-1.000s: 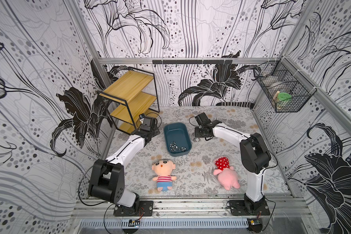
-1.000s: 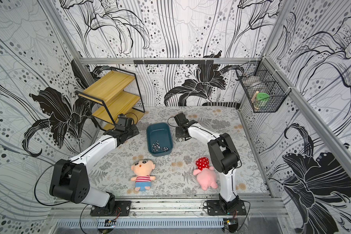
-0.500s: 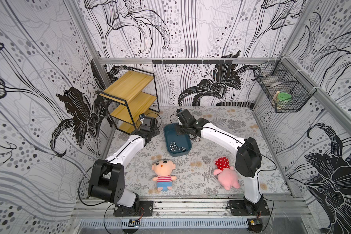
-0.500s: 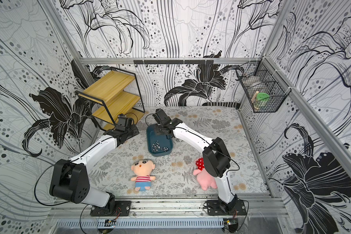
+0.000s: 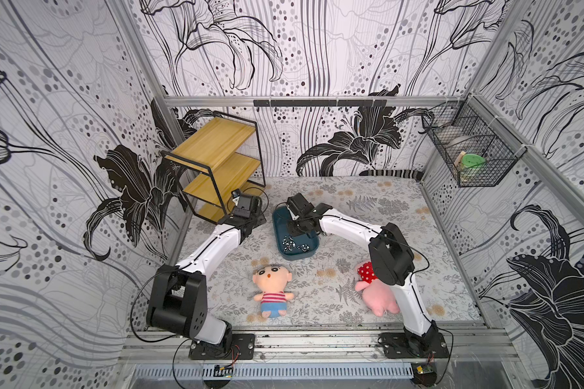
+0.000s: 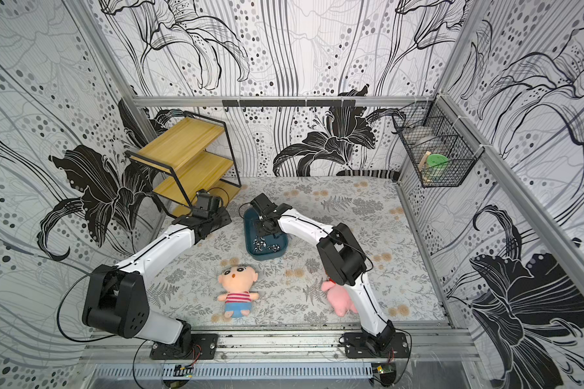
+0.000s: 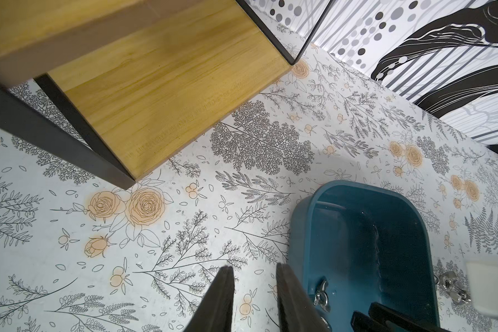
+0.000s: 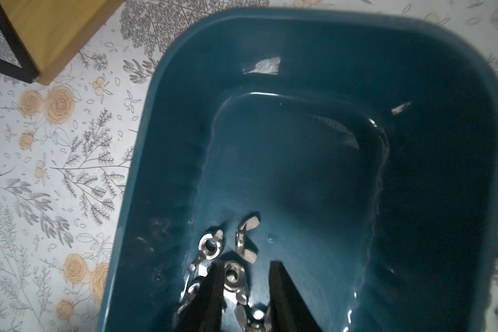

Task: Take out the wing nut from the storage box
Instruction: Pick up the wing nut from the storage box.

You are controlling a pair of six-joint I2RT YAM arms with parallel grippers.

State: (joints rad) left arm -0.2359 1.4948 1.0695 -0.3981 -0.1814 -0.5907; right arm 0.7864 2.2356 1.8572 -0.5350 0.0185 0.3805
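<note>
I should keep lowering my right gripper until its fingers are around the middle (image 8: 240, 241) of the wing nut (image 8: 245, 238) nearest the box's empty end, as that nut lies free with its narrow way lined up with them.
The storage box (image 5: 278, 232) (image 6: 249, 235) is a dark teal tub in the middle of the mat, seen in both top views. Several silver wing nuts (image 5: 292, 244) (image 6: 263, 245) lie at its near end. My right gripper (image 8: 246, 263) (image 5: 299, 230) reaches down inside the box and is open. One wing nut (image 8: 234, 277) lies between its fingers, close to one of them and not pinched. Two more nuts (image 8: 210, 247) lie just ahead. My left gripper (image 7: 254, 266) is open over the bare mat, beside the box wall (image 7: 299, 230), with nothing between its fingers.
A wooden shelf (image 5: 216, 158) with a black frame stands at the back left, close to the left wrist. More wing nuts (image 7: 450, 283) lie on the mat outside the box. A boy doll (image 5: 270, 286) and a pink plush (image 5: 375, 296) lie near the front. A wire basket (image 5: 469, 151) hangs on the right wall.
My right arm swung left from the mat beside the box to over the box, and its gripper now sits low among the wing nuts. The left arm stayed put.
</note>
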